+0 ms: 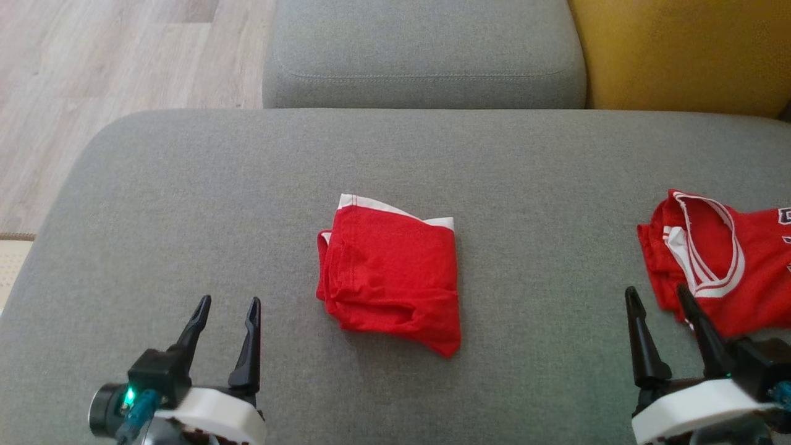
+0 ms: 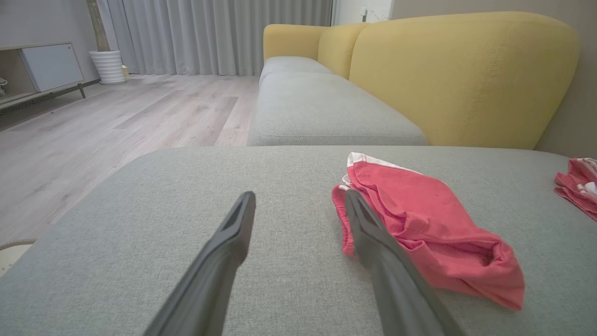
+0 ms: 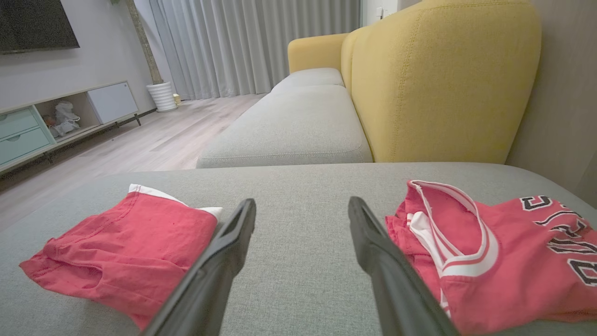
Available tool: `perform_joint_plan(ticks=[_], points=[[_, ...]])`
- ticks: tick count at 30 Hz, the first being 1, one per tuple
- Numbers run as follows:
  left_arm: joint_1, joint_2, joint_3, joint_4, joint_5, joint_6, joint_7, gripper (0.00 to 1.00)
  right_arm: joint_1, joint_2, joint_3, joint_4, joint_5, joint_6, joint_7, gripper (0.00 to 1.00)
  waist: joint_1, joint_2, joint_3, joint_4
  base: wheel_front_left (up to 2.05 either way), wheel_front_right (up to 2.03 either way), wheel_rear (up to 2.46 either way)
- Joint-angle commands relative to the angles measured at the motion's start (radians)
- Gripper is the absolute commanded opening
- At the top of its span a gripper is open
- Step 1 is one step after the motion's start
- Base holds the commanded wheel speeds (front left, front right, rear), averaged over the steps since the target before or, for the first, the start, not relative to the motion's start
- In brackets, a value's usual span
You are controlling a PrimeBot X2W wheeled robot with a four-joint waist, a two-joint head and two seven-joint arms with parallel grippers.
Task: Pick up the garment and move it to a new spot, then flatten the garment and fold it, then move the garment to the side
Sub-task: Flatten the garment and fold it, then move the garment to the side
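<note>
I expect the red garment [image 1: 397,271] to stay folded when I carry it onto the red jersey, because its layers [image 1: 325,268] lie on top of each other in a compact rectangle.
A red garment with white trim [image 1: 392,275] lies folded into a small rectangle in the middle of the grey cushion [image 1: 185,204]. It also shows in the left wrist view [image 2: 429,228] and the right wrist view [image 3: 126,247]. My left gripper [image 1: 229,301] hovers open near the front edge, left of the folded piece, its right fingertip close to the cloth's edge [image 2: 299,195]. My right gripper [image 1: 656,289] stands open at the front right, empty [image 3: 301,201], with its right finger over the edge of a red jersey [image 1: 717,259].
The red jersey [image 3: 494,261], with a white-striped collar and black lettering, lies folded at the cushion's right end. A second grey seat cushion [image 1: 423,55] and a yellow backrest [image 1: 680,52] lie beyond. Wooden floor [image 1: 93,80] drops off to the left.
</note>
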Motion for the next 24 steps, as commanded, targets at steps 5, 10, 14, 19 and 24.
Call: perform_joint_plan(ticks=[5, 10, 14, 19, 24], points=[[-0.031, 0.018, 0.025, -0.042, -0.006, 0.012, 0.001, 1.00, -0.022, -0.007, 0.016, -0.048, -0.007, 0.007, 0.005, 1.00, 0.0000, 0.0000, -0.001, 0.000, 0.00, 0.00, 0.00], [-0.032, 0.021, 0.023, -0.042, -0.009, 0.015, 0.003, 1.00, -0.023, -0.007, 0.017, -0.050, -0.009, 0.007, 0.009, 1.00, 0.0000, 0.0000, -0.001, 0.000, 0.00, 0.00, 0.00], [-0.034, 0.022, 0.020, -0.043, -0.010, 0.018, 0.002, 1.00, -0.026, -0.007, 0.017, -0.048, -0.011, 0.007, 0.010, 1.00, 0.0000, 0.0000, -0.001, 0.000, 0.00, 0.00, 0.00], [-0.037, 0.023, 0.016, -0.043, -0.012, 0.020, 0.001, 1.00, -0.030, -0.007, 0.017, -0.047, -0.014, 0.007, 0.010, 1.00, 0.0000, 0.0000, 0.000, 0.001, 0.00, 0.00, 0.00], [-0.051, 0.020, 0.009, -0.041, -0.014, 0.021, -0.004, 1.00, -0.034, -0.007, 0.014, -0.038, -0.003, 0.007, 0.010, 1.00, 0.0000, 0.0000, 0.006, 0.012, 0.00, 0.00, 0.00]])
